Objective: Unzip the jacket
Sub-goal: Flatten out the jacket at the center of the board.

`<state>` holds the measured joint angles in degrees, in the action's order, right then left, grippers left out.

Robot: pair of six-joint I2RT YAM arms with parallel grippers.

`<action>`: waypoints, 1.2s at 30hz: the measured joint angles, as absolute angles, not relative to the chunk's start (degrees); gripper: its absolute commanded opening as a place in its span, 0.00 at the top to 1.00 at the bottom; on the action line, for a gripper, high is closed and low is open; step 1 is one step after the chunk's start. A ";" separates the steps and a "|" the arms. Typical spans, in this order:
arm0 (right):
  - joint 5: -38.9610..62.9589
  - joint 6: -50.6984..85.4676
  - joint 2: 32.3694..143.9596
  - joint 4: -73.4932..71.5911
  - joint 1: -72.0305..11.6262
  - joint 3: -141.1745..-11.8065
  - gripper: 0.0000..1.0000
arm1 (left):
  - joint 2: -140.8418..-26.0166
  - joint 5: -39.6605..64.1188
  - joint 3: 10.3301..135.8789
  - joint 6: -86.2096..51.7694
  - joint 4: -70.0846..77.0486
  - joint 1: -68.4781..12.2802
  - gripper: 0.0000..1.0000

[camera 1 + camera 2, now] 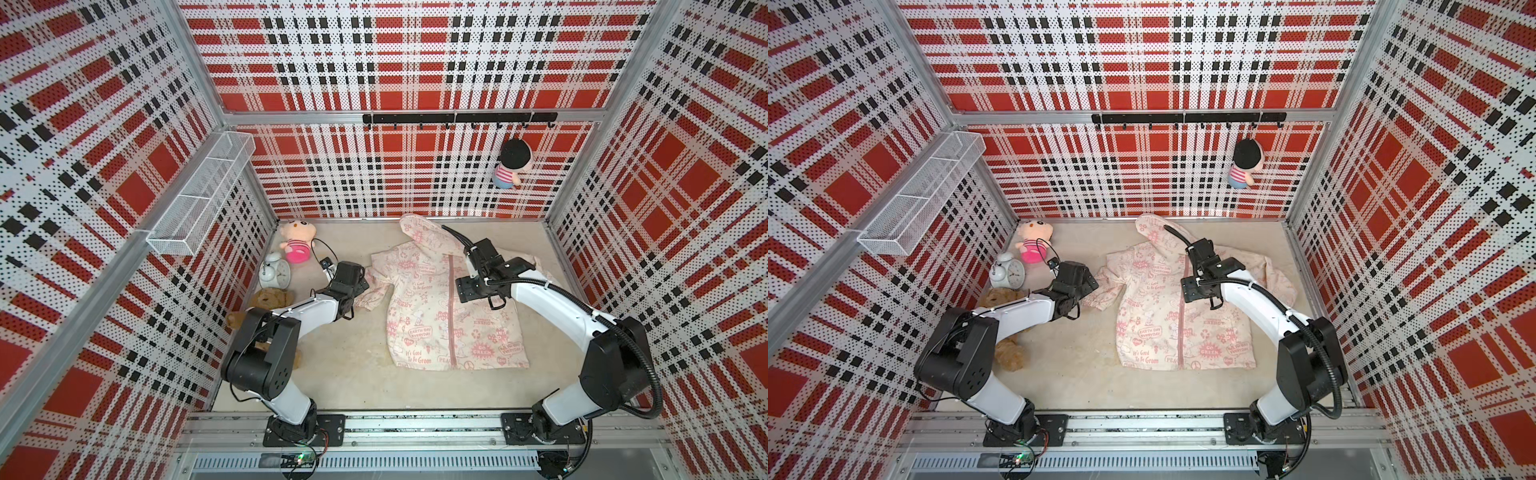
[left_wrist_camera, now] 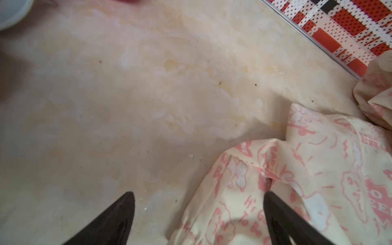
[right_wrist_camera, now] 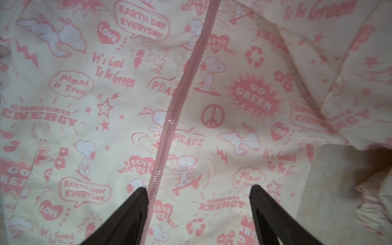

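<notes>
The jacket's sleeve lies bent and bunched near my left gripper, so my left gripper should pinch the sleeve's end and pull it straight before I unzip the jacket.
The jacket lies flat on the beige floor, front up, hood toward the back wall. It is cream with pink cartoon print. Its pink zipper runs closed down the middle; I cannot make out the slider. My right gripper hangs open over the upper chest, one finger right beside the zipper, holding nothing. My left gripper is open low over the left sleeve, with sleeve cloth lying under one finger but not pinched.
A pink plush doll, a white alarm clock and a brown teddy bear sit at the left wall behind the left arm. A doll hangs from the hook rail. A wire basket juts from the left wall.
</notes>
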<state>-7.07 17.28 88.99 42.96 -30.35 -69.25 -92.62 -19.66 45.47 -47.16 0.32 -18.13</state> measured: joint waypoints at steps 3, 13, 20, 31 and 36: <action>-7.01 19.86 90.56 40.23 -36.38 -68.14 0.19 | -91.81 -17.04 41.54 -51.48 3.66 -17.15 0.04; -8.16 25.02 101.47 36.12 -48.07 -70.19 0.21 | -89.34 -10.33 33.93 -63.42 11.57 -15.07 0.26; -8.84 26.61 101.86 33.36 -48.64 -70.87 0.25 | -91.07 -4.95 31.35 -70.96 19.31 -15.14 0.40; -9.72 27.22 100.47 29.06 -48.75 -68.47 0.53 | -97.08 -1.67 32.95 -77.25 25.21 -17.10 0.83; -10.81 27.90 96.33 26.83 -48.86 -63.66 0.62 | -98.50 -0.56 33.28 -76.40 26.24 -16.82 1.00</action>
